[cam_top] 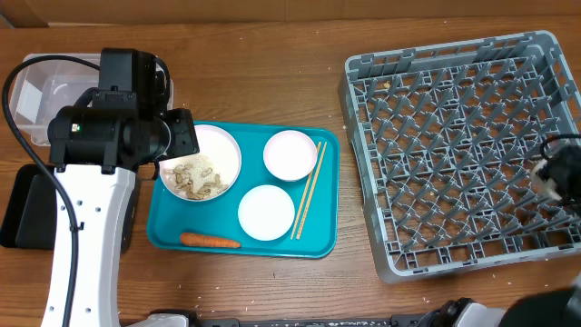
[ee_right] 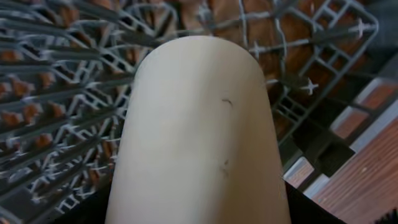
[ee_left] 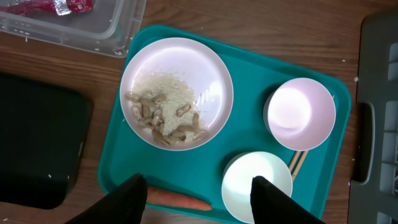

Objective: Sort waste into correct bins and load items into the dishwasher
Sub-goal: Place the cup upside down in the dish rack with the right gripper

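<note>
The front white bowl [cam_top: 266, 213] is close to the robot's left gripper and the right gripper is at the grey dish rack [cam_top: 458, 159], so the left gripper should pick it up next and hand it over to the right gripper.
My left gripper [ee_left: 199, 190] is open and empty above the teal tray, near the orange carrot [ee_left: 180, 200] at its front edge. The large white plate [ee_left: 176, 93] holds beige scraps and rice [ee_left: 165, 115]. Two white bowls [cam_top: 290, 154] [cam_top: 267, 212] and the wooden chopsticks [cam_top: 309, 189] lie on the tray. My right gripper [ee_right: 199, 211] is shut on the small white cup [ee_right: 199, 124], held over the grey dish rack [cam_top: 454, 145] near its right side. The red-silver wrapper [ee_left: 53, 6] lies in the clear tub [ee_left: 118, 28]. I cannot make out the tissue.
The teal tray [cam_top: 168, 232] sits centre-left on the wooden table. The clear tub [cam_top: 50, 91] is at the far left and the black tray [cam_top: 27, 209] sits in front of it. The left arm [cam_top: 100, 200] covers the plate's left edge from above.
</note>
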You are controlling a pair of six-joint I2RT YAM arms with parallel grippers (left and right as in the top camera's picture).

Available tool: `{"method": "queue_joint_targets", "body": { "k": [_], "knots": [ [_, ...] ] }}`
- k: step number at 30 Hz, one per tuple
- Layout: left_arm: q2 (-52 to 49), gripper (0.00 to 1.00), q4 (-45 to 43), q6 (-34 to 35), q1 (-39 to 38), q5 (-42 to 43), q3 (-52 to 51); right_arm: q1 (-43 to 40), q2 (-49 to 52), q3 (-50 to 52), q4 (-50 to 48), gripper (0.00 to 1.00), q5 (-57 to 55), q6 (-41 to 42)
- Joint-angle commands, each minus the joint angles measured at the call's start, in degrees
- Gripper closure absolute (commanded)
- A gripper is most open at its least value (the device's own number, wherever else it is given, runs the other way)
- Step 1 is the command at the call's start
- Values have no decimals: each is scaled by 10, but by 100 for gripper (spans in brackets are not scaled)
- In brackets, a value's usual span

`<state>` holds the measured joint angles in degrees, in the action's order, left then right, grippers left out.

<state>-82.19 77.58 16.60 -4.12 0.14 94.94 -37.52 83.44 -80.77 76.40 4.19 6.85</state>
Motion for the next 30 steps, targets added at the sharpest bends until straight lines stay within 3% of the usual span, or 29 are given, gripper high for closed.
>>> {"method": "queue_joint_targets", "body": {
  "k": [1,7,14,18,25,30],
  "knots": [
    [1,44,1,8,2,-11,5,-17,49,-9,15,46,-27,14],
    [1,44,2,8,2,-12,5,-17,87,-8,17,44,-31,20],
    [1,44,2,8,2,-12,5,-17,101,-6,19,20,-30,20],
    [1,39,3,8,2,-12,5,-17,101,-6,14,12,-23,21],
    [1,39,9,8,2,-11,5,-15,96,-23,18,14,48,21],
    [1,37,21,8,2,-12,5,18,63,-94,43,13,116,-6]
  ]
}}
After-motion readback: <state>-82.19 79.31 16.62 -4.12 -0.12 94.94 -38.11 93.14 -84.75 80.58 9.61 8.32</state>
